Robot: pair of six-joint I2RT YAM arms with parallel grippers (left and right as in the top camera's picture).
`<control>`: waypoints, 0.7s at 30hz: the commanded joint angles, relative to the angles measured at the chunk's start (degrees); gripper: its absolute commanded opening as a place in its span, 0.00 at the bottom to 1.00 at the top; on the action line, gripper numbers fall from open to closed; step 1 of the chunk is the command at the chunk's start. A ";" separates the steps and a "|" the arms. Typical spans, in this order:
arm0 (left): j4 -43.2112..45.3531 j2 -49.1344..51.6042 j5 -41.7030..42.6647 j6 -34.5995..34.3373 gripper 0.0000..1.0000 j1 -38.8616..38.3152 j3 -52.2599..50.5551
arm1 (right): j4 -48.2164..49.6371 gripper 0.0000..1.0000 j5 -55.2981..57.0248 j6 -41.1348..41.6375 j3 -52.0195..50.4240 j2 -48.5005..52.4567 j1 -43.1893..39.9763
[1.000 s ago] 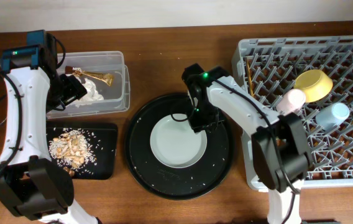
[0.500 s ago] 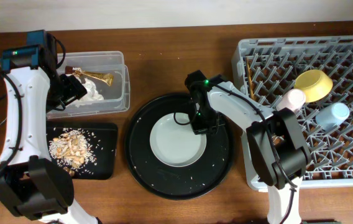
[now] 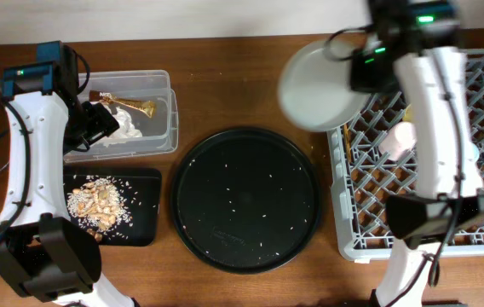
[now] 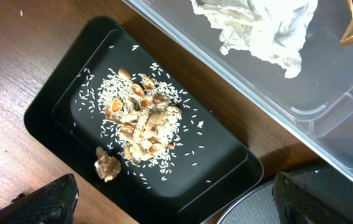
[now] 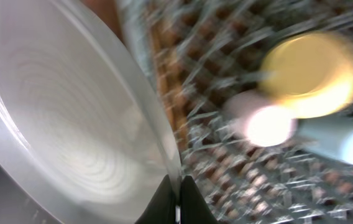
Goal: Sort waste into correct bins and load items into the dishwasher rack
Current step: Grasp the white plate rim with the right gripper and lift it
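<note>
Next, I tip the plate [image 3: 312, 89] upright with my right gripper and lower it into the rack's pegs [image 3: 354, 130] along the rack's edge, because the plate hangs across that edge with its broad side up.
My right gripper [image 3: 363, 70] is shut on the rim of the round pale grey plate [image 3: 319, 87] and holds it in the air at the left edge of the grey dishwasher rack [image 3: 395, 230]. In the right wrist view the plate [image 5: 58, 124] fills the left, pinched between the jaws [image 5: 179, 196]; the yellow-green bowl [image 5: 313, 74], the pink cup [image 5: 265, 121] and the light blue cup [image 5: 350, 143] blur in the rack beyond. My left gripper [image 3: 97, 124] is open over the small black tray, next to the clear tub [image 3: 164, 119], which holds the white napkin [image 4: 257, 25] and the gold wrapper [image 3: 135, 107]. The black tray [image 4: 52, 112] holds the rice and brown chunks [image 4: 142, 124].
The large round black tray [image 3: 246, 198] lies in the middle with only scattered rice grains on it. The pink cup [image 3: 400, 136] shows in the rack beside my right arm, which hides the bowl and the blue cup from above. A wooden chopstick is visible at the left edge of the rack.
My right gripper has lifted the plate off the round black tray and carried it up and to the right, to the rack's edge. The left arm has not moved.
</note>
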 commanded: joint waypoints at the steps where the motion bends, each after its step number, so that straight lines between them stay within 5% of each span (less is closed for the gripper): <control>1: -0.04 -0.87 -0.44 -0.11 0.99 0.13 0.31 | 0.13 0.04 11.76 2.36 1.60 -0.52 -5.20; 21: -0.04 -0.87 -0.44 -0.11 0.99 0.13 0.31 | 6.80 0.04 28.33 5.20 0.20 9.55 0.31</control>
